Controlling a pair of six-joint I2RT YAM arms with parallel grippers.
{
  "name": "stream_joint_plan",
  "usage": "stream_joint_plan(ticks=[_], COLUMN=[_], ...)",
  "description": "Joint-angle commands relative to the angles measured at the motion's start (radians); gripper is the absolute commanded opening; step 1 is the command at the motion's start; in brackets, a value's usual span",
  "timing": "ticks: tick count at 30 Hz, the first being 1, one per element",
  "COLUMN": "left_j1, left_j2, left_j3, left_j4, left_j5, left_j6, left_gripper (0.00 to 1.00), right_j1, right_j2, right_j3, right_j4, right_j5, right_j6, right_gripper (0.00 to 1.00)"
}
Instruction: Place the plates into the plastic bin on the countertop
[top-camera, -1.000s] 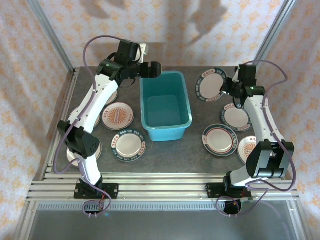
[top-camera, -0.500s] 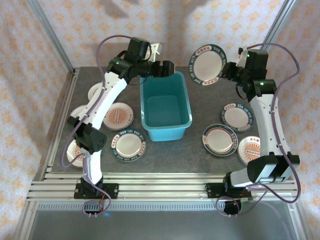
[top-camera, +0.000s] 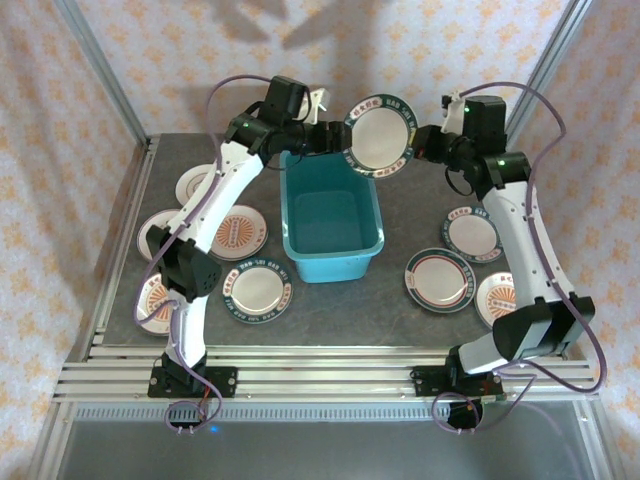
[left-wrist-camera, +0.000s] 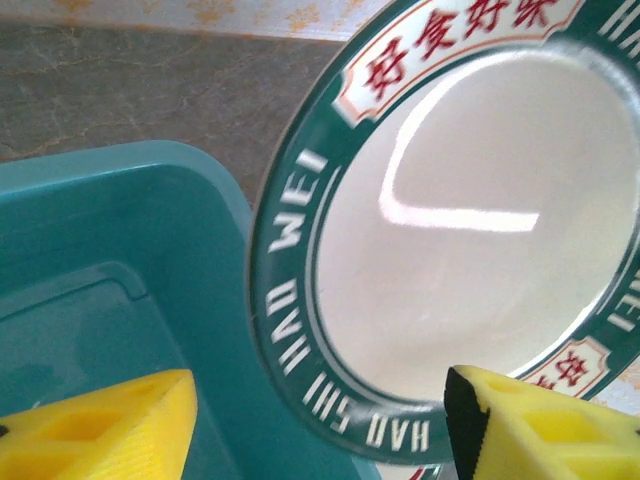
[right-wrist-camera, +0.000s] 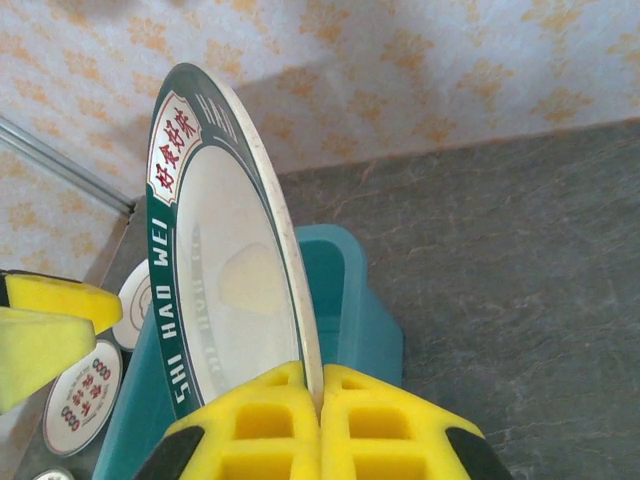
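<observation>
My right gripper keeps moving the plate, as the plate's free edge (top-camera: 351, 140) faces my left gripper's open fingers (top-camera: 338, 137), toward them until they close on it, and should then let go.
My right gripper (top-camera: 415, 140) is shut on the rim of a green-rimmed plate (top-camera: 380, 135) with a white centre, holding it tilted, face up, in the air above the far end of the teal plastic bin (top-camera: 332, 215). In the right wrist view both fingers (right-wrist-camera: 320, 395) pinch the plate (right-wrist-camera: 230, 260) with the bin (right-wrist-camera: 350, 290) below. My left gripper (top-camera: 333, 137) stands open at the plate's left edge. Its wrist view shows the plate's lower rim (left-wrist-camera: 340, 400) between the yellow fingers (left-wrist-camera: 110, 420), apart from both. The bin (left-wrist-camera: 120, 260) holds nothing.
Several plates (top-camera: 235, 232) lie flat on the dark countertop (top-camera: 340, 310): left of the bin, (top-camera: 257, 292), (top-camera: 160, 298), and right of it (top-camera: 472, 233), (top-camera: 440, 278), (top-camera: 498, 298). Aluminium rails (top-camera: 320, 370) frame the near edge; a patterned wall rises behind.
My right arm lifted the green-rimmed plate off the counter and swung it left over the bin's far end. My left gripper moved right to meet it, its jaws narrowing.
</observation>
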Motion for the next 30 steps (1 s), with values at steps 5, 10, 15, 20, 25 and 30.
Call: stream_joint_plan(ticks=[5, 10, 15, 20, 25, 30], left_j1=[-0.006, -0.005, -0.005, -0.005, -0.006, -0.006], left_j2=[0.025, 0.034, 0.039, 0.042, 0.045, 0.044], left_j3=[0.028, 0.028, 0.028, 0.028, 0.028, 0.027], left_j4=[0.024, 0.000, 0.022, 0.032, 0.031, 0.027], left_j5=[0.001, -0.034, -0.025, -0.021, -0.022, -0.026], left_j6=[-0.011, 0.005, -0.013, -0.021, -0.020, -0.015], left_gripper=[0.62, 0.63, 0.55, 0.45, 0.34, 0.25], right_j1=[0.006, 0.007, 0.009, 0.010, 0.010, 0.010], right_j2=[0.000, 0.001, 0.021, 0.044, 0.067, 0.091], right_j3=[0.039, 0.042, 0.053, 0.057, 0.063, 0.065], right_j4=[0.070, 0.079, 0.078, 0.076, 0.067, 0.062], right_j5=[-0.062, -0.073, -0.099, -0.113, -0.127, -0.147], right_j6=[0.045, 0.055, 0.061, 0.069, 0.076, 0.081], right_gripper=[0.00, 0.00, 0.00, 0.00, 0.00, 0.00])
